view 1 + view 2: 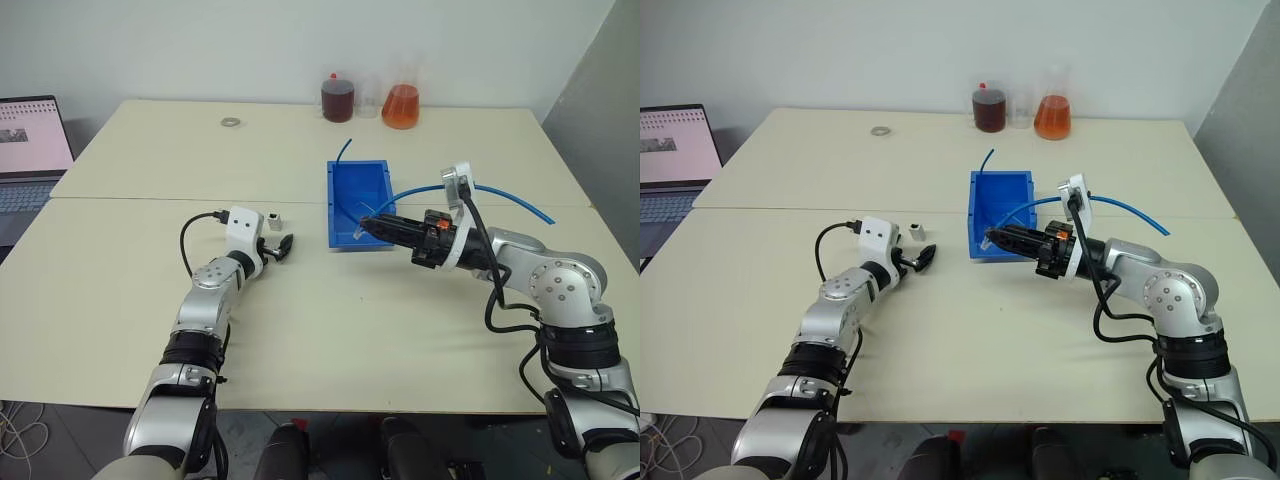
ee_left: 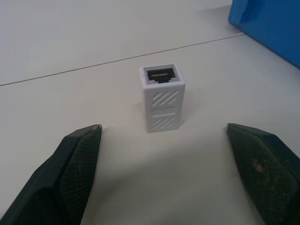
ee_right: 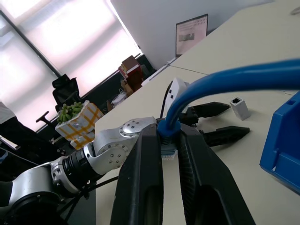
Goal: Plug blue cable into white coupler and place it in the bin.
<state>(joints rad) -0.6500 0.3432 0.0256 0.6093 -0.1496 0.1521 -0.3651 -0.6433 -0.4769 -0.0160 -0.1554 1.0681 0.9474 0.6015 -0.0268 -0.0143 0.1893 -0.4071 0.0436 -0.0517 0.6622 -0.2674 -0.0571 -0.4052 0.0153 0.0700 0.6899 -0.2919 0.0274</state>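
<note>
I expect the white coupler (image 2: 164, 105) to hang from the plug when I carry the plugged-in blue cable, because the dark socket (image 2: 161, 75) has a clip slot.
The white coupler (image 2: 162, 98) stands upright on the table with its dark socket facing up. My left gripper (image 2: 164, 129) is open, low over the table, its two fingers spread wide just short of the coupler (image 1: 273, 216). My right gripper (image 1: 372, 225) is shut on the blue cable (image 3: 225, 79) near its plug end and hovers at the front lip of the blue bin (image 1: 372, 180). From that grip the cable (image 1: 500, 192) arches back to the right over the table.
Two flasks, one with dark red liquid (image 1: 337, 100) and one with orange liquid (image 1: 401, 106), stand at the table's far edge. A small metal ring (image 1: 230, 122) lies at the back left. An open laptop (image 1: 30, 150) sits off the left side.
</note>
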